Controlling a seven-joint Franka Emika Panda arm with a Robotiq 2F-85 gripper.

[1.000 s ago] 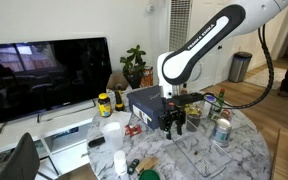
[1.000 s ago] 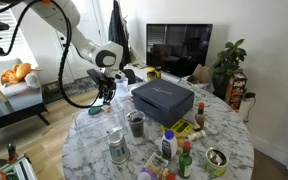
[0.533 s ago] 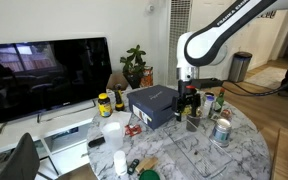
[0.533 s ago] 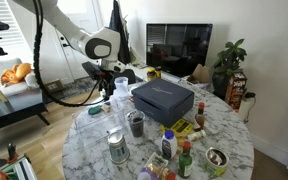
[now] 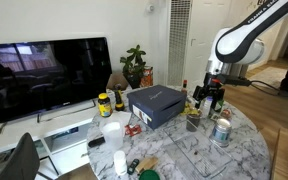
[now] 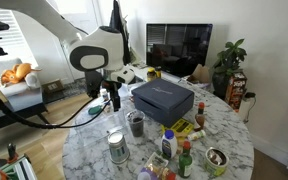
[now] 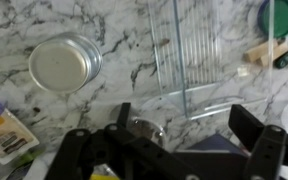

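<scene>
The small metal cup (image 6: 137, 126) is standing upright, and its rim is clear of the dark blue box. My gripper should go down next until its open fingers are on either side of the cup's rim (image 6: 136, 115).
My gripper (image 5: 212, 98) hangs open above the marble table (image 5: 239, 150), and nothing sits between its fingers. In the wrist view the gripper (image 7: 184, 125) shows one dark finger (image 7: 121, 115) on one side and the other at the opposite side, spread wide. Below them I see a small metal cup (image 7: 144, 130) with dark contents and a corner of the dark blue box (image 7: 219, 148). The box (image 5: 152, 103) lies mid-table beside the gripper. In an exterior view the gripper (image 6: 109, 95) hovers at the table's edge next to the box (image 6: 164, 98).
A metal can (image 7: 62, 63) and a clear plastic rack (image 7: 179, 50) stand on the marble. Bottles (image 6: 169, 145), the small metal cup, a can (image 6: 117, 147) and a bowl (image 6: 216, 158) crowd the table. A TV (image 5: 44, 75) and a plant (image 5: 134, 65) stand behind.
The gripper has stayed open, risen from low over the table beside the box, and swung sideways along the table with the arm.
</scene>
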